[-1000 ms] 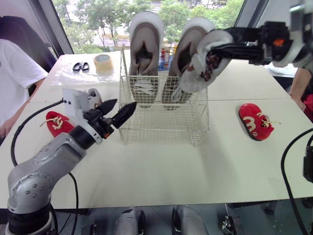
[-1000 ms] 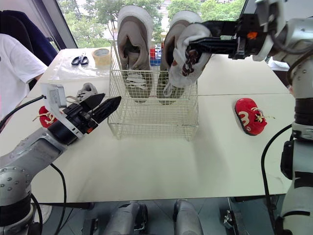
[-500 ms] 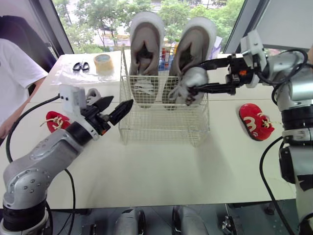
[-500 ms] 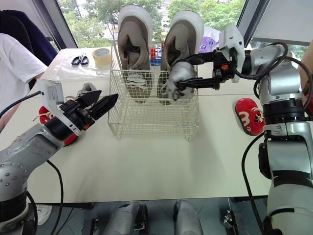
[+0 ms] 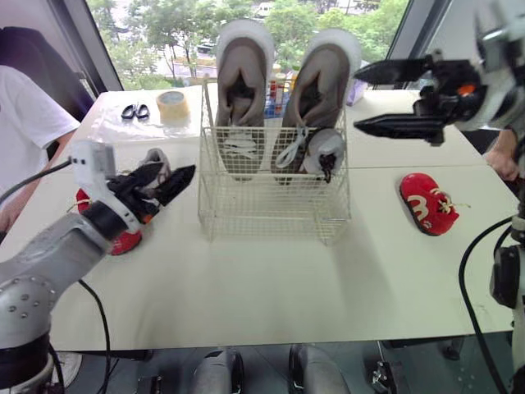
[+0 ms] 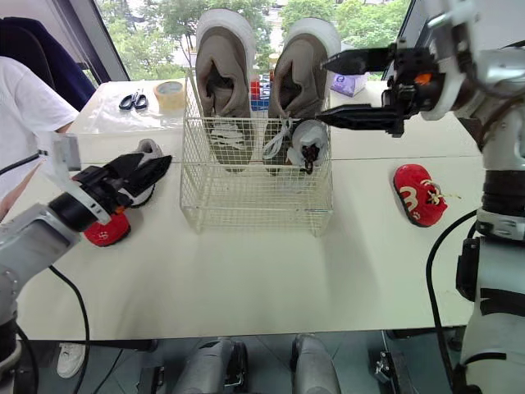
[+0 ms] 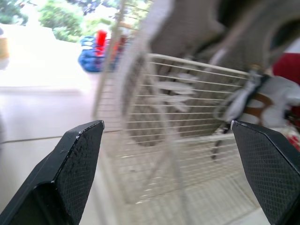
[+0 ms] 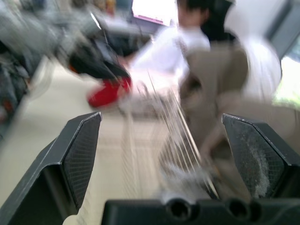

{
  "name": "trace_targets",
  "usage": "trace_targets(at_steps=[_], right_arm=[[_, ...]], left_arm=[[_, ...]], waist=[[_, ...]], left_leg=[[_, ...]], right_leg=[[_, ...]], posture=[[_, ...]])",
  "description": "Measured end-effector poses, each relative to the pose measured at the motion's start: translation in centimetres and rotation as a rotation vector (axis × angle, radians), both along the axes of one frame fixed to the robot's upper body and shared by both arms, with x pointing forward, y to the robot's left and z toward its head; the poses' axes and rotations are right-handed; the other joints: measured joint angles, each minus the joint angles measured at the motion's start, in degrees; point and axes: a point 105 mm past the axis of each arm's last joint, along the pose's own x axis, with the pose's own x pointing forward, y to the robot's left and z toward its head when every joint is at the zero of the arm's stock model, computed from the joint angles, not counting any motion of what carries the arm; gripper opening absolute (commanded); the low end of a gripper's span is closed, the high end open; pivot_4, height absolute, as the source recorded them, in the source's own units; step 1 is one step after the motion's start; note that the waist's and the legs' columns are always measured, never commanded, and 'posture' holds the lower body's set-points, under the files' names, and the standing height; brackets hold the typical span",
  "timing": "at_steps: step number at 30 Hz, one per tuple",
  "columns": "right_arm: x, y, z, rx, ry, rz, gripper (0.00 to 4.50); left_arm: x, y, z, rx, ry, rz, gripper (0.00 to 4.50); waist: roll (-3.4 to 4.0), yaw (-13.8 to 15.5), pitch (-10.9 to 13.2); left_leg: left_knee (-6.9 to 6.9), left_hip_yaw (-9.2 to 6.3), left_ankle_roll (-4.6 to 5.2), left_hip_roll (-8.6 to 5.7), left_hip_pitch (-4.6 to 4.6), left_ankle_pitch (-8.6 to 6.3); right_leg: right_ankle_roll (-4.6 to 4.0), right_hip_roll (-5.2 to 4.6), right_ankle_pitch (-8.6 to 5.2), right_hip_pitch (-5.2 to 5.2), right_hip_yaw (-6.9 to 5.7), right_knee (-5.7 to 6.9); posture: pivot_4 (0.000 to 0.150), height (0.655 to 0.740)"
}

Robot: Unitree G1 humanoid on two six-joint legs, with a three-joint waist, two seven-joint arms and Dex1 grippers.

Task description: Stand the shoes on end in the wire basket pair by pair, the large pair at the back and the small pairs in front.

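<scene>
The lace will stay stiff and keep sticking out when I lift the shoe, because a short lace end pokes straight out from the red shoe's side (image 5: 427, 203).
The wire basket (image 5: 271, 209) stands mid-table. Two large beige shoes (image 5: 244, 82) (image 5: 326, 82) stand on end at its back. A small grey shoe (image 5: 322, 150) stands in the basket in front of the right large one, laces hanging. My right gripper (image 5: 356, 99) hovers open above the basket's right side, holding nothing. My left gripper (image 5: 168, 176) is open and empty left of the basket, just over a second small grey shoe (image 5: 156, 159). One red shoe (image 5: 125, 241) lies under my left forearm, and another red shoe (image 5: 426, 203) lies right of the basket.
Scissors (image 5: 135, 112) and a tape roll (image 5: 173, 107) lie at the back left on a plastic sheet. A person in a white shirt (image 5: 25, 123) sits at the left edge; a person's hand (image 5: 502, 162) shows at the right edge. Black cables hang off both sides.
My right gripper opened, left the small grey shoe in the basket and pulled up and back to the right. My left gripper swung left toward the shoes on the table.
</scene>
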Motion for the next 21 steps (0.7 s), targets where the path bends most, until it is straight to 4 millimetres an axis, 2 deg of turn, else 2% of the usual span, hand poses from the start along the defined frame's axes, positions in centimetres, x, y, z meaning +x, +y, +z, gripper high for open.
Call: trace_targets(at_steps=[2,4,8,11,13,16,21], right_arm=[[-1.6,0.7,0.6,0.015,-0.004,0.046,4.43],[-2.6,1.4,0.1,-0.01,0.006,0.073,4.43],[-3.6,2.8,-3.7,-0.132,0.098,0.105,4.43],[-4.1,3.7,-6.3,-0.171,0.15,0.127,4.43],[-4.5,4.1,-7.3,-0.183,0.162,0.131,4.43],[-5.1,4.6,-8.4,-0.185,0.185,0.133,4.43],[-5.9,4.9,-9.1,-0.146,0.212,0.107,4.43]], left_arm=[[0.5,1.4,0.9,0.01,-0.002,0.024,4.5],[1.7,3.2,1.8,0.092,0.012,0.089,4.5],[4.9,8.1,4.5,0.273,0.025,0.317,4.5],[8.2,10.6,4.4,0.448,0.073,0.441,4.5],[9.6,11.0,3.0,0.476,0.14,0.394,4.5],[11.1,10.5,1.3,0.399,0.252,0.256,4.5],[13.0,9.9,1.4,0.293,0.325,0.201,4.5]], waist=[[0.0,-0.01,0.0],[-0.03,0.12,-0.01],[-0.04,0.67,-0.03],[-0.05,1.37,-0.04],[-0.07,1.48,-0.04],[-0.2,1.4,-0.01],[-0.45,1.33,0.02]], left_leg=[[-0.01,-0.02,0.0,0.01,0.0,-0.01],[-0.01,-0.03,0.07,0.0,0.0,-0.05],[0.0,0.03,0.24,-0.08,-0.01,-0.13],[0.0,0.14,0.0,-0.11,-0.01,0.03],[0.0,0.14,0.01,-0.1,-0.07,0.03],[0.03,0.15,0.04,-0.06,-0.27,0.02],[0.03,0.21,0.1,-0.07,-0.31,0.0]], right_leg=[[-0.08,0.0,-0.03,0.0,-0.03,0.0],[-0.08,0.03,-0.03,-0.01,-0.07,0.03],[0.07,0.09,0.08,0.02,-0.15,0.02],[0.11,0.12,0.09,0.01,-0.12,0.04],[0.12,0.12,0.08,0.0,-0.14,0.03],[0.13,0.15,0.08,-0.12,-0.2,0.0],[0.22,0.19,0.04,-0.1,-0.2,0.01]], posture=[[0.15,0.74],[0.15,0.74],[0.15,0.74],[0.15,0.74],[0.15,0.74],[0.15,0.74],[0.15,0.74]])
